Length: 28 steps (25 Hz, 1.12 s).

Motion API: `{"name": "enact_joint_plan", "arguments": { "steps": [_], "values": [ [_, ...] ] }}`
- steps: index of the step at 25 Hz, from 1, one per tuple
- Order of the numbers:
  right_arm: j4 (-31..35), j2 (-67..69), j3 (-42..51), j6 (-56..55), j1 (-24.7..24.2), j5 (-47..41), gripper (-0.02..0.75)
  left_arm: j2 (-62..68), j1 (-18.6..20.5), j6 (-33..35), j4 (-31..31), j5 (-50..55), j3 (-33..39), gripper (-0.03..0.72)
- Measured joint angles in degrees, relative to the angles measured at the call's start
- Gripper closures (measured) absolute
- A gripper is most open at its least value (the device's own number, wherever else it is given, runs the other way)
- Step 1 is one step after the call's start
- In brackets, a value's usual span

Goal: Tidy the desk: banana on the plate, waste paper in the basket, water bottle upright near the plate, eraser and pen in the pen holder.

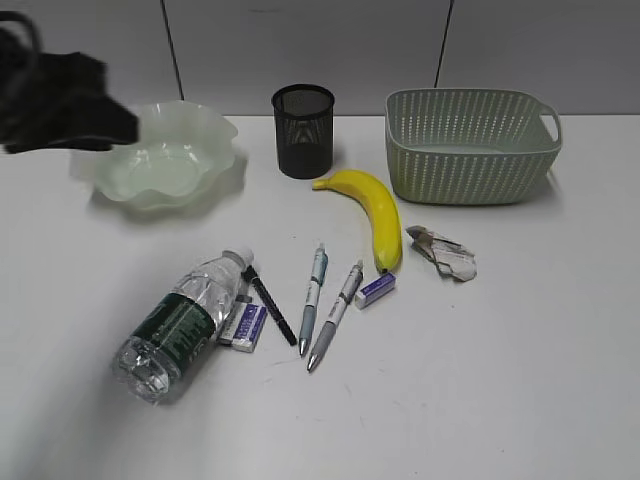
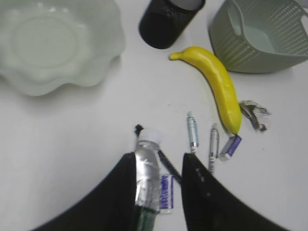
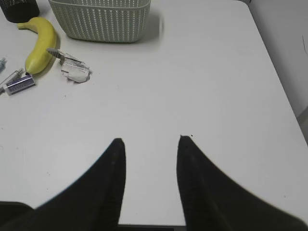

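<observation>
I expect a grey pen to get pushed aside when I grip and lift the banana, since the pen lies close beside the banana's near end.
The water bottle lies on its side on the desk, cap toward the back. A yellow banana lies in front of the black mesh pen holder. Two grey pens and a black pen lie beside two erasers. The waste paper lies right of the banana. At the back are the plate and the basket. My left gripper hangs open high above the bottle, holding nothing. My right gripper is open over bare desk.
My left arm is a dark blur at the back left, over the plate's left rim. In the right wrist view the desk's right edge runs close by. That view also has the banana, the waste paper and the basket at its far left.
</observation>
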State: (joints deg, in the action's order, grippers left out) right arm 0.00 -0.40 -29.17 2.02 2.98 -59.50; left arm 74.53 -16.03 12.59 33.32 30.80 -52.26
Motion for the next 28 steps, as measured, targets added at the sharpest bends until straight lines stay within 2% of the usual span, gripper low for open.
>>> {"name": "enact_joint_plan", "arguments": {
  "steps": [5, 8, 11, 17, 24, 28],
  "values": [
    [0.0, 0.0, 0.0, 0.0, 0.0, 0.0, 0.440, 17.4, -9.3, -0.1, 0.2, 0.5, -15.6, 0.427],
    [0.0, 0.0, 0.0, 0.0, 0.0, 0.0, 0.440, 28.0, -12.5, -3.0, 0.2, 3.8, -25.8, 0.353],
    [0.0, 0.0, 0.0, 0.0, 0.0, 0.0, 0.440, 36.8, -14.4, -7.2, 0.1, 8.1, -35.8, 0.279],
    [0.0, 0.0, 0.0, 0.0, 0.0, 0.0, 0.440, 50.9, -16.8, -13.9, -3.5, 14.8, -52.9, 0.254],
    [0.0, 0.0, 0.0, 0.0, 0.0, 0.0, 0.440, 62.8, -18.5, -21.0, -8.6, 21.6, -66.7, 0.253],
    [0.0, 0.0, 0.0, 0.0, 0.0, 0.0, 0.440, 66.4, -19.9, -23.8, -13.0, 22.7, -70.4, 0.253]
  ]
}}
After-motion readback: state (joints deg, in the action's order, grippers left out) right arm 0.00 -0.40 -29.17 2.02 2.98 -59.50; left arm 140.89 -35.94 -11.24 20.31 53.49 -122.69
